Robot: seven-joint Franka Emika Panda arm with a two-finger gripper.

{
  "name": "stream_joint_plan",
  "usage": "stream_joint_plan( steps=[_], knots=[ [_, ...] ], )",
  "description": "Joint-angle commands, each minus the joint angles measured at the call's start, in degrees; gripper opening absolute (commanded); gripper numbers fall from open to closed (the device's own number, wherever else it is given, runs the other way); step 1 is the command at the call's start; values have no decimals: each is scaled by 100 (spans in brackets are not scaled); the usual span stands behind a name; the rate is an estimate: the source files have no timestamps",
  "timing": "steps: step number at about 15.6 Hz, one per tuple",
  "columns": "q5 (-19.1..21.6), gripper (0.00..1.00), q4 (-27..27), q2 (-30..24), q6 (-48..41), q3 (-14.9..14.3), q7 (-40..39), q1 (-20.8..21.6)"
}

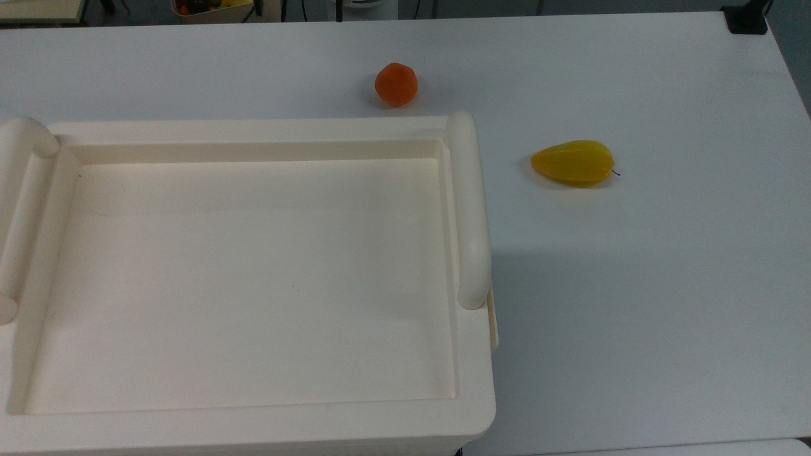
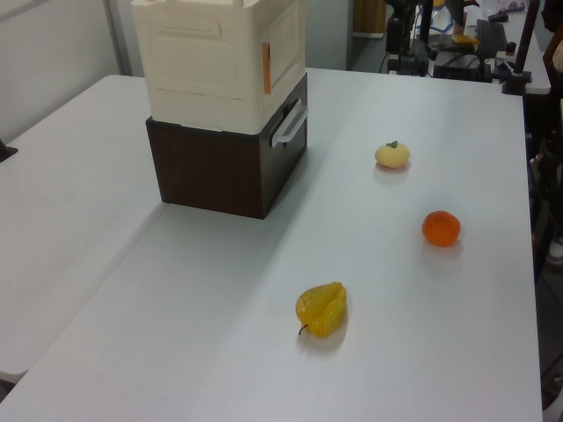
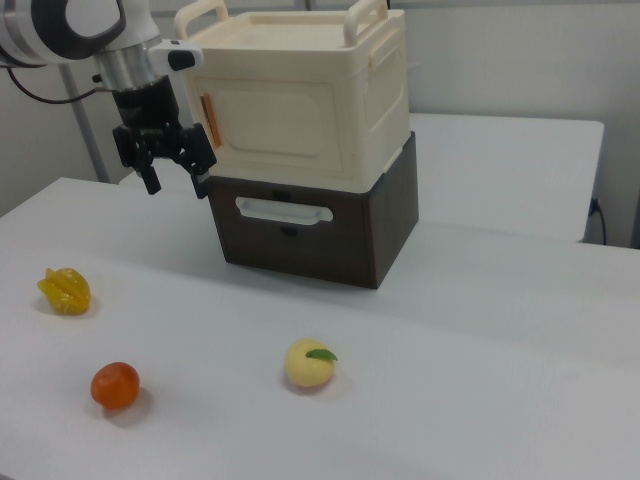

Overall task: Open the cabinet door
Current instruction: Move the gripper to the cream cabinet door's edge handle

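Observation:
I expect the cabinet door (image 2: 284, 54) to swing outward around its far edge when I pull, because the orange tab (image 2: 266, 69) is at the cabinet door's near edge.
The cream cabinet (image 3: 300, 90) stands on a dark brown drawer unit (image 3: 310, 235). The cabinet door (image 3: 275, 115) is its front face in the right view, lying flush and shut, with an orange tab (image 3: 207, 120) at the door's left edge. My gripper (image 3: 176, 176) hangs just left of that edge in the right view, a little below the tab. It is open, with black fingers (image 3: 151, 178) spread and nothing between them. The top view looks down on the cabinet's tray-like top (image 1: 253, 278). In the left view the cabinet (image 2: 220, 53) shows the same orange tab (image 2: 266, 68) at its corner.
On the white table (image 3: 480, 330) lie a yellow starfruit (image 3: 65, 290), an orange (image 3: 115, 385) and a pale yellow fruit (image 3: 309, 364). The drawer unit has a white handle (image 3: 283, 210). Tubular handles (image 1: 469, 209) rise from the cabinet's sides.

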Motion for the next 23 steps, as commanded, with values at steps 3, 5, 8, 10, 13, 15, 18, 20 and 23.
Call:
stream_joint_plan(
  steps=[3, 5, 8, 10, 13, 15, 18, 20, 23],
  knots=[
    [58, 100, 3, -22, -146, 20, 62, 51],
    [58, 100, 4, 22, -128, 29, 62, 60],
    [75, 100, 38, 136, -6, 81, 88, 60],
    [110, 100, 161, 163, 414, 161, 97, 42],
    [102, 100, 205, 303, 1187, 222, 106, 51],
    [102, 100, 319, 505, 1697, 380, 115, 51],
    [110, 100, 320, 734, 2655, 477, 132, 42],
    [119, 100, 320, 848, 3235, 530, 272, 42],
    [119, 97, 320, 1033, 4114, 530, 623, 42]
  ],
)
